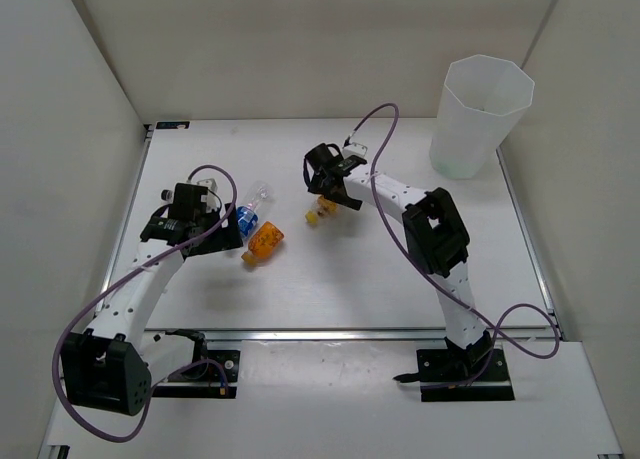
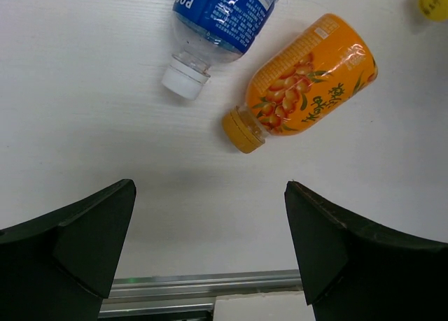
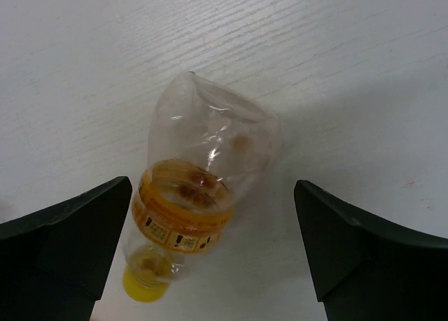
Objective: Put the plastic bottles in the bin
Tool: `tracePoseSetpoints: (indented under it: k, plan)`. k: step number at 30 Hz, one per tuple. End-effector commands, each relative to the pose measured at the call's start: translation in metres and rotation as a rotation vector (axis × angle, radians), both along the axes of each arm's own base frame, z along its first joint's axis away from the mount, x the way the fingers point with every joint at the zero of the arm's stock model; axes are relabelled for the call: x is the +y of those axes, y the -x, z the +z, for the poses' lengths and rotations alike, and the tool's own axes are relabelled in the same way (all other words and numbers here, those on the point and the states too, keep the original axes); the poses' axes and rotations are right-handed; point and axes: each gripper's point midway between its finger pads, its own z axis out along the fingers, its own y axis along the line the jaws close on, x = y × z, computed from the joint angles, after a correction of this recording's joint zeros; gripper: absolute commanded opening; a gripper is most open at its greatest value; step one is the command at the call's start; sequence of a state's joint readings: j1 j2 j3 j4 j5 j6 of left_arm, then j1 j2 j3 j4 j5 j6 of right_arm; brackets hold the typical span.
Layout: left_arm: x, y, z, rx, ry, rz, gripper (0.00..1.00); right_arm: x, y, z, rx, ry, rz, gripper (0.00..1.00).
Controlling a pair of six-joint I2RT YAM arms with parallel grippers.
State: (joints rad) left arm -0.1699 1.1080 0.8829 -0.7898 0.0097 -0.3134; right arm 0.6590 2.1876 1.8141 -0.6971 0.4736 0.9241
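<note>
Next, my right gripper grabs the crumpled bottle (image 1: 323,210) and drops it into the bin (image 1: 485,104) first, because the bottle is under my right gripper and far from my left gripper.
An orange bottle (image 1: 265,242) and a clear bottle with a blue label (image 1: 249,215) lie side by side left of the table's middle. They also show in the left wrist view, the orange one (image 2: 304,90) and the blue-labelled one (image 2: 224,13). My left gripper (image 1: 222,237) is open and empty just short of their caps (image 2: 210,189). A crumpled clear bottle with an orange band and yellow cap (image 1: 321,213) lies under my right gripper (image 1: 332,193). In the right wrist view that gripper (image 3: 213,188) is open and straddles this bottle (image 3: 203,174) from above. The bin (image 1: 478,114) stands at the back right.
White walls close in the table on the left, back and right. A metal rail (image 2: 203,282) runs along the table's near edge behind my left gripper. The yellow cap of the crumpled bottle (image 2: 434,3) shows at the left wrist view's corner.
</note>
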Motion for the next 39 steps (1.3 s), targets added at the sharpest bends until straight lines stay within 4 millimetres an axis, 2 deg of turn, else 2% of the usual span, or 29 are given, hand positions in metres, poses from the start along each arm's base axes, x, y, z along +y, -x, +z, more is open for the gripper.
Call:
tracePoseSetpoints:
  k: [1,4,6,7,8,10,11,12,13,14,17,18,20,21,22,24,25,27,28,30,31,32,33,34,35,36,37,39]
  plan:
    - [0.004,0.006,0.003,-0.009,-0.016,-0.008,0.99,0.005,-0.017,0.007,-0.063,-0.11,-0.122,0.99]
    - [0.002,0.005,0.002,-0.003,-0.02,-0.018,0.99,0.002,-0.014,-0.009,-0.053,-0.093,-0.134,0.93]
    - [0.002,0.003,0.005,-0.013,-0.016,-0.022,0.99,0.003,-0.015,-0.005,-0.065,-0.113,-0.134,0.86]
    - [0.001,0.003,0.003,-0.004,-0.018,-0.026,0.99,0.002,-0.018,-0.005,-0.072,-0.112,-0.126,0.76]
    - [0.002,0.001,0.007,-0.015,-0.017,-0.022,0.99,-0.003,-0.02,-0.002,-0.082,-0.102,-0.129,0.57]
    - [0.001,-0.002,0.007,-0.011,-0.022,-0.025,0.99,-0.01,-0.023,0.008,-0.103,-0.085,-0.119,0.34]
    - [0.003,-0.003,0.009,-0.013,-0.023,-0.02,0.98,-0.01,-0.023,0.01,-0.103,-0.083,-0.112,0.27]
    - [0.001,-0.006,0.012,-0.022,-0.021,-0.031,0.99,-0.015,-0.028,0.024,-0.126,-0.082,-0.095,0.19]
    - [0.003,-0.009,0.013,-0.022,-0.025,-0.022,0.99,-0.021,-0.032,0.033,-0.14,-0.063,-0.06,0.19]
    - [0.003,-0.011,0.012,-0.024,-0.023,-0.015,0.99,-0.021,-0.04,0.054,-0.186,-0.092,-0.052,0.15]
    - [0.003,-0.021,0.012,-0.011,-0.029,-0.019,0.99,-0.032,-0.058,0.125,-0.322,-0.114,0.071,0.13]
    - [-0.001,-0.027,0.017,-0.026,-0.025,-0.032,0.98,-0.035,-0.061,0.155,-0.38,-0.112,0.118,0.13]
    - [-0.005,-0.039,0.017,-0.021,-0.003,-0.03,0.98,-0.059,-0.071,0.202,-0.474,-0.092,0.148,0.13]
    - [-0.014,-0.045,0.019,-0.023,0.029,-0.044,0.98,-0.06,-0.071,0.234,-0.535,-0.082,0.198,0.1]
    - [-0.019,-0.055,0.023,-0.043,0.049,-0.051,0.98,-0.083,-0.076,0.248,-0.555,-0.056,0.197,0.09]
    - [-0.03,-0.068,0.019,-0.038,0.078,-0.055,0.98,-0.123,-0.086,0.29,-0.624,0.002,0.189,0.1]
    - [-0.034,-0.076,0.026,-0.058,0.094,-0.062,0.99,-0.136,-0.089,0.3,-0.642,0.048,0.182,0.1]
    - [-0.04,-0.088,0.02,-0.041,0.111,-0.059,0.99,-0.188,-0.097,0.335,-0.73,0.14,0.088,0.15]
    - [-0.039,-0.094,0.022,-0.049,0.11,-0.053,0.98,-0.207,-0.099,0.347,-0.753,0.208,0.045,0.14]
    - [-0.035,-0.107,0.021,-0.044,0.118,-0.021,0.98,-0.263,-0.102,0.372,-0.806,0.311,-0.081,0.14]
    - [-0.036,-0.111,0.019,-0.042,0.12,-0.014,0.98,-0.273,-0.103,0.386,-0.839,0.318,-0.109,0.14]
    - [-0.034,-0.118,0.023,-0.049,0.128,0.012,0.99,-0.307,-0.112,0.389,-0.848,0.349,-0.16,0.14]
    - [-0.026,-0.123,0.027,-0.055,0.127,0.046,0.99,-0.311,-0.119,0.385,-0.838,0.356,-0.143,0.14]
    - [-0.026,-0.124,0.023,-0.038,0.139,0.068,0.99,-0.335,-0.119,0.394,-0.856,0.36,-0.181,0.14]
    - [-0.021,-0.127,0.022,-0.032,0.14,0.098,0.99,-0.335,-0.127,0.4,-0.876,0.35,-0.168,0.15]
    - [-0.013,-0.129,0.023,-0.027,0.131,0.131,0.99,-0.353,-0.136,0.384,-0.839,0.369,-0.188,0.15]
    - [-0.005,-0.131,0.023,-0.029,0.137,0.173,0.98,-0.368,-0.137,0.39,-0.853,0.39,-0.213,0.16]
    - [0.009,-0.132,0.027,-0.042,0.134,0.242,0.99,-0.387,-0.151,0.379,-0.839,0.433,-0.226,0.21]
